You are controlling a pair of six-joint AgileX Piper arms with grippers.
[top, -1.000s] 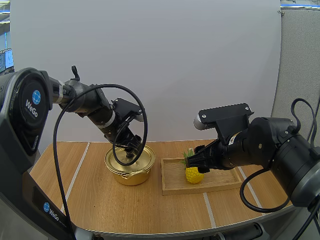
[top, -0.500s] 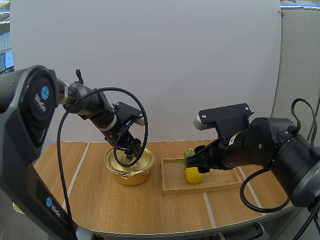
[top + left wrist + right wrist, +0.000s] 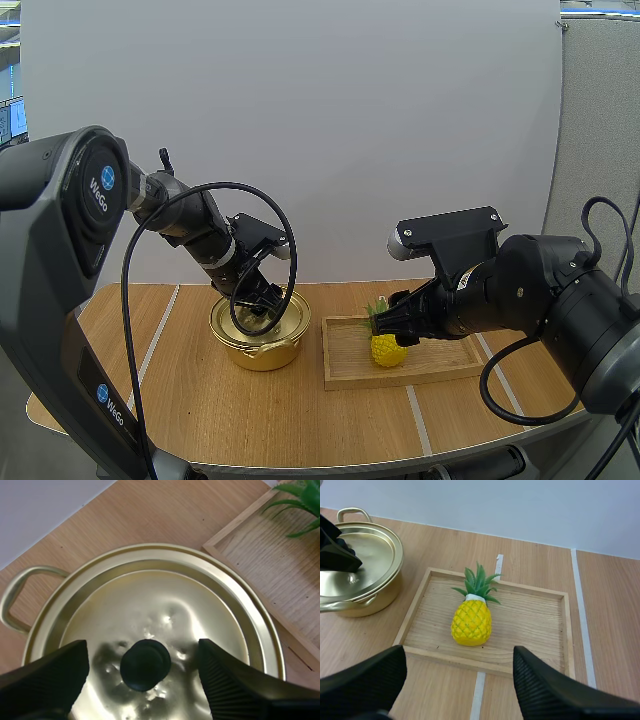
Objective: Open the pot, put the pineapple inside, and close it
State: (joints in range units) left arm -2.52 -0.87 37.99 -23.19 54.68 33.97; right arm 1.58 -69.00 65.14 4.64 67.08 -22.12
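Note:
I expect the lid (image 3: 290, 322) to come off in one piece and leave the pot standing when I raise the lid's knob, because the pot's handle (image 3: 268, 349) sits below the lid's plain round rim.
A gold pot (image 3: 260, 335) stands left of centre on the table with its lid (image 3: 165, 615) on. My left gripper (image 3: 145, 672) is open just above the lid, one finger on each side of the black knob (image 3: 145, 663), not touching it. A yellow pineapple (image 3: 472, 617) with green leaves lies in the wooden tray (image 3: 540, 625) to the right of the pot (image 3: 360, 565). My right gripper (image 3: 457, 677) hovers open above the tray's near edge, apart from the pineapple (image 3: 388, 349). In the high view the left gripper (image 3: 262, 302) is over the lid and the right gripper (image 3: 398, 322) is above the tray (image 3: 345, 360).
White tape lines (image 3: 581, 615) run across the wooden table (image 3: 200, 400). A white wall panel stands behind the table. Bare table lies in front of the pot and tray.
My left arm has shifted a little, lowering its gripper closer over the pot's lid. The right arm, pineapple and tray have not moved.

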